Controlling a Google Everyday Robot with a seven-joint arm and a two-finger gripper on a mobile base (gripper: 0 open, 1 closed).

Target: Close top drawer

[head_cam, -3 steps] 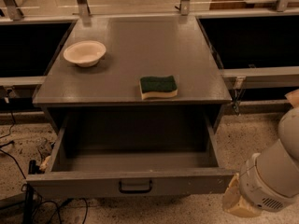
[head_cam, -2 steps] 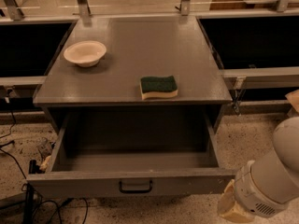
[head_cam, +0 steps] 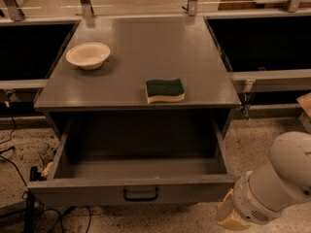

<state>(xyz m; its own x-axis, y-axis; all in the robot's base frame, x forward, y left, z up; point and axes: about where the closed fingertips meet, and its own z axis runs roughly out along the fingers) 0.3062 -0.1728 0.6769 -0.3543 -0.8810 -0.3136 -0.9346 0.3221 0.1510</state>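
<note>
The drawer's flat front (head_cam: 206,192) lies inward from my gripper, which is at the outer corner of the top drawer (head_cam: 230,186). I should move in to that front and push the drawer shut from there.
The top drawer (head_cam: 136,191) of the grey cabinet is pulled far out toward me, showing a bare inside. Its flat front carries a small black pull handle (head_cam: 141,194) at centre. My arm (head_cam: 277,183) reaches down at the lower right, just right of the drawer's front corner. The gripper (head_cam: 232,218) sits at the arm's lower end near the bottom edge, below and right of the drawer front, within the frame.
On the cabinet top (head_cam: 146,52) a cream bowl (head_cam: 88,55) stands at the left and a green-and-yellow sponge (head_cam: 165,90) lies near the front edge. Cables (head_cam: 29,203) lie on the speckled floor at the lower left. Dark shelf openings flank the cabinet.
My arm and gripper have shifted left and down, closer to the drawer's right front corner. The drawer, bowl and sponge have not moved.
</note>
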